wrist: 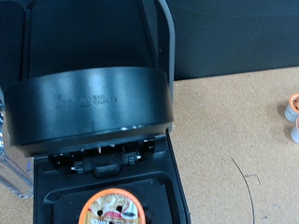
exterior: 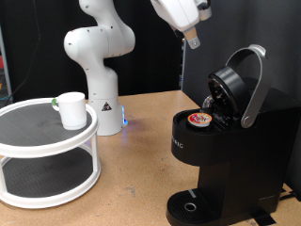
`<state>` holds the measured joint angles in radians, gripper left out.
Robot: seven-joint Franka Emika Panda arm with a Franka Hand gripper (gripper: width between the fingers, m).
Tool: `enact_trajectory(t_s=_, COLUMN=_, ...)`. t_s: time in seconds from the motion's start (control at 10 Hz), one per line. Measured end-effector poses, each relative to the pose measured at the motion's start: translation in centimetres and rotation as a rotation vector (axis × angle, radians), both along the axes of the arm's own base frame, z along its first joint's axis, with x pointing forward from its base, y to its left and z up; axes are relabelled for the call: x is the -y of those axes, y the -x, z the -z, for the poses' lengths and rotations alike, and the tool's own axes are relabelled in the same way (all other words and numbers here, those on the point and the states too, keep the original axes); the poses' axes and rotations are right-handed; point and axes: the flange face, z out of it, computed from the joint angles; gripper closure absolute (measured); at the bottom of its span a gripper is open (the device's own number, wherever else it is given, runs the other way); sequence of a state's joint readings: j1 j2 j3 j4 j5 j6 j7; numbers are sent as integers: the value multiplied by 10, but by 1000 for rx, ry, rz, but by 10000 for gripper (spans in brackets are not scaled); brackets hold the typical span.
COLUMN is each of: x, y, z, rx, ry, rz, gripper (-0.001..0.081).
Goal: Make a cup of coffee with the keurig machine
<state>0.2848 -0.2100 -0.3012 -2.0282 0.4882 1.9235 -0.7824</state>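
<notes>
My gripper should keep moving over the raised lid until it gets to the top of the grey handle (exterior: 252,51), because the pod is in the open chamber (exterior: 199,120).
The black keurig machine (exterior: 221,160) stands at the exterior view's right with its lid (exterior: 230,89) raised and the grey handle (exterior: 255,83) tipped up. A pod with a red-orange top (exterior: 200,119) sits in the open chamber; it also shows in the wrist view (wrist: 112,207), below the raised lid (wrist: 89,103). The white cup (exterior: 71,108) stands on the top tier of a round white shelf (exterior: 38,141) at the left. My gripper (exterior: 193,40) hangs in the air above the machine's open lid, touching nothing and holding nothing. Its fingers do not show in the wrist view.
The arm's white base (exterior: 99,66) stands on the wooden table (exterior: 141,160) behind the shelf. Two small pod-like things (wrist: 293,121) lie on the table at the wrist view's edge. The drip tray (exterior: 191,205) under the machine's spout holds nothing.
</notes>
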Motion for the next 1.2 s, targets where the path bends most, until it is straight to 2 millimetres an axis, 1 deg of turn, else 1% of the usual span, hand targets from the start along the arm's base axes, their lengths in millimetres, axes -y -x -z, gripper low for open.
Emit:
enact_trajectory(t_s=0.1, x=-5, y=0, z=2, rx=2, ry=-12, rz=-24, gripper=0)
enact_trajectory(t_s=0.2, x=-15, y=-1, z=3, rx=6, ry=-24, rz=-51, gripper=0)
enact_trajectory(t_s=0.5, x=-52, y=-5, z=5, rx=39, ry=-34, rz=-102, gripper=0)
enact_trajectory(t_s=0.7, x=-73, y=-6, z=5, rx=58, ry=-34, rz=-118, gripper=0)
enact_trajectory(t_s=1.2, x=-106, y=-2, z=1, rx=66, ry=-29, rz=-118, gripper=0)
